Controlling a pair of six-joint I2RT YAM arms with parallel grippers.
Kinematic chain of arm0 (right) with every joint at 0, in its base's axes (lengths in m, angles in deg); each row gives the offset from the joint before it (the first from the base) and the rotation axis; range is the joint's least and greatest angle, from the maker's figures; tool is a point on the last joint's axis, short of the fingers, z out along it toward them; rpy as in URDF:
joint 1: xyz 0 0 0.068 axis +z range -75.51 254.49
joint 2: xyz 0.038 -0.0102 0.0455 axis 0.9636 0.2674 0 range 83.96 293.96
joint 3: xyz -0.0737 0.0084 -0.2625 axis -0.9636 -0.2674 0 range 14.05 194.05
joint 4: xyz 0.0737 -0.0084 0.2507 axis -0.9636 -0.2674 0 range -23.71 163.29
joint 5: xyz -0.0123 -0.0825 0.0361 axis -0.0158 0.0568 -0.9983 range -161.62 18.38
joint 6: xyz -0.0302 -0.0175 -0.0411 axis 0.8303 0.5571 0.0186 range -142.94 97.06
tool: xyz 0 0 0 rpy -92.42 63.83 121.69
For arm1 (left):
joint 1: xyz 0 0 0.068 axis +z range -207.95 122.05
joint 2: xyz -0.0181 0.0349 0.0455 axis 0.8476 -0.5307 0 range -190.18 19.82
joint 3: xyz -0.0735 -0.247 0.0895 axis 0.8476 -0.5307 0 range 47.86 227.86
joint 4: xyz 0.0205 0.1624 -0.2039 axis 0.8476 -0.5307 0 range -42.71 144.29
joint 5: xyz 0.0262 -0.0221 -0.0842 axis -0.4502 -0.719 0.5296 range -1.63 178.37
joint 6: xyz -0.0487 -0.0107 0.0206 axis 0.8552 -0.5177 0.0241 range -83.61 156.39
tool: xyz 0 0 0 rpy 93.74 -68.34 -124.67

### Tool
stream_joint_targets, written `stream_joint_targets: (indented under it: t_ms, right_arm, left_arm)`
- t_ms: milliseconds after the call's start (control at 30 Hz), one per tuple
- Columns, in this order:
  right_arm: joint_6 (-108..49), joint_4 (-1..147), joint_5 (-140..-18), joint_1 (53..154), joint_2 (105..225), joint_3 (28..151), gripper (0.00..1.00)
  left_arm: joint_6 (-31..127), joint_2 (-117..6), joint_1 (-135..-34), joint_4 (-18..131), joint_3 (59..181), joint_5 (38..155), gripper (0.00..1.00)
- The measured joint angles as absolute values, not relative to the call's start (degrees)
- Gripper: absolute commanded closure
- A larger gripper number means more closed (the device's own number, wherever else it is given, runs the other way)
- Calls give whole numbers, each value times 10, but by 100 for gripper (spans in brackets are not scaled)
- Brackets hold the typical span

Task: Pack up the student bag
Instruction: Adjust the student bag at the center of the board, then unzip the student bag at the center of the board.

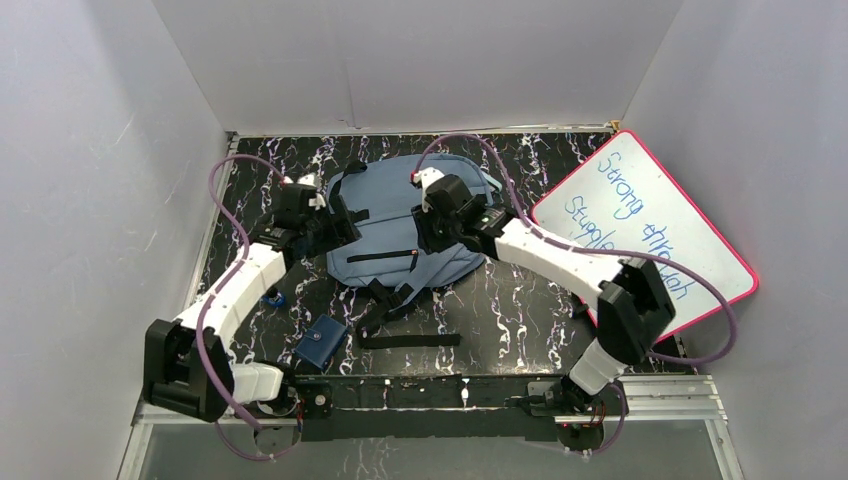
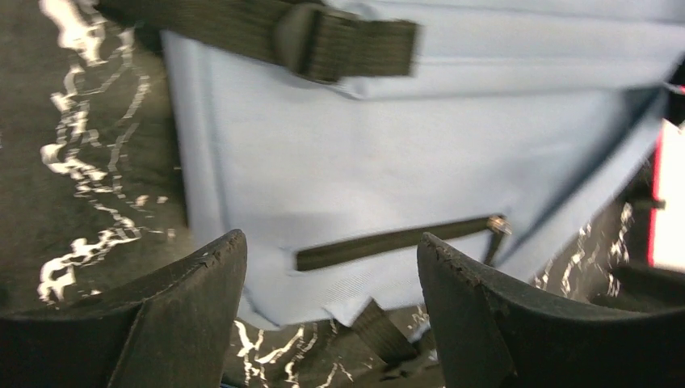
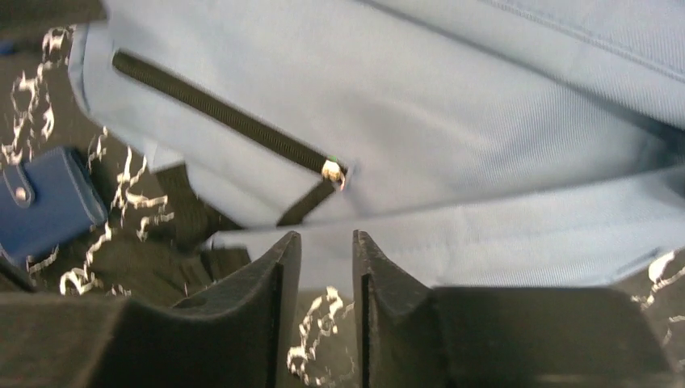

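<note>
The zipper pull [image 1: 414, 262] points away from the pocket zipper, and its narrow way is across my left gripper's open fingers, so I go on moving closer until they are on both sides of the pull.
The slate-blue student bag [image 1: 395, 215] lies flat in the middle of the marbled table, with its front pocket zipper [image 1: 385, 255] closed and its black straps trailing toward me. My left gripper [image 1: 335, 225] hovers at the bag's left edge. In the left wrist view this gripper [image 2: 331, 250] has its jaws wide apart and empty, with the bag [image 2: 420, 153] and pocket zipper [image 2: 396, 241] beyond them. My right gripper [image 1: 432, 235] is over the bag's right half. In the right wrist view this gripper [image 3: 326, 242] stands narrowly open with nothing between the jaws, just short of the bag's edge [image 3: 485, 234], near the zipper pull [image 3: 332, 170].
A small dark-blue pouch [image 1: 320, 343] lies near the front left and also shows in the right wrist view [image 3: 48, 202]. A red-rimmed whiteboard [image 1: 640, 225] with writing lies to the right. A small blue object [image 1: 272, 298] lies by the left arm. White walls enclose the table.
</note>
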State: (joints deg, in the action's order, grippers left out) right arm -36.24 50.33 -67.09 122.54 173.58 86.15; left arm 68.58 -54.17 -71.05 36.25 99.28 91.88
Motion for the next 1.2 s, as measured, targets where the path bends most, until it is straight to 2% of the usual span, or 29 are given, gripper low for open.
stream_joint_targets:
  t_ms: [100,300,667,967,1200]
  right_arm:
    - [-381,538,-672,1217,1784,883,71]
    - [-393,537,-657,1204,1839,884,72]
    - [-408,534,-633,1200,1783,791,73]
    - [-446,576,-679,1166,1755,732,73]
    - [-478,613,-720,1135,1731,681,74]
  left_arm:
    - [682,-522,-752,364,1003,913,27]
    - [686,-523,-808,365,1005,903,27]
    - [700,-620,-925,385,1048,871,26]
    - [705,-690,-977,402,1074,846,27]
    - [698,-712,-998,405,1084,811,38]
